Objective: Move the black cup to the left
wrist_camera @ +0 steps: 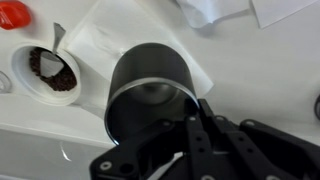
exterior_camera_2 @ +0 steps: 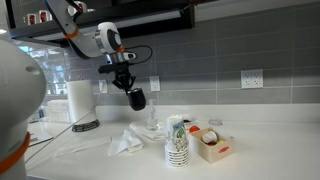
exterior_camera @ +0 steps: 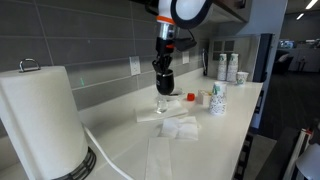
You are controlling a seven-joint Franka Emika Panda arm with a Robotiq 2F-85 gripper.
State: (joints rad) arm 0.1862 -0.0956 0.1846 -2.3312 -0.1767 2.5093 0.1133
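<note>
My gripper should continue to carry the black cup (exterior_camera_2: 137,99), now lifted above the clear glass, to the open counter (exterior_camera: 136,130) near the paper towel roll and let go of it there.
The black cup (exterior_camera: 162,78) hangs in my gripper (exterior_camera: 163,64), lifted well above the counter and tilted. In an exterior view the black cup (exterior_camera_2: 136,98) is held above the white napkins, left of the clear glass (exterior_camera_2: 153,125). In the wrist view the black cup (wrist_camera: 148,90) fills the middle, its open mouth toward the camera, with my gripper's fingers (wrist_camera: 185,125) shut on its rim. The clear glass (exterior_camera: 161,104) stands on the counter just below the cup.
White napkins (exterior_camera: 172,124) lie on the counter. A paper towel roll (exterior_camera: 40,118) stands near. Stacked patterned paper cups (exterior_camera_2: 177,140), a small box of items (exterior_camera_2: 211,144), a bowl of dark grounds (wrist_camera: 50,72) and a red object (wrist_camera: 12,14) are nearby.
</note>
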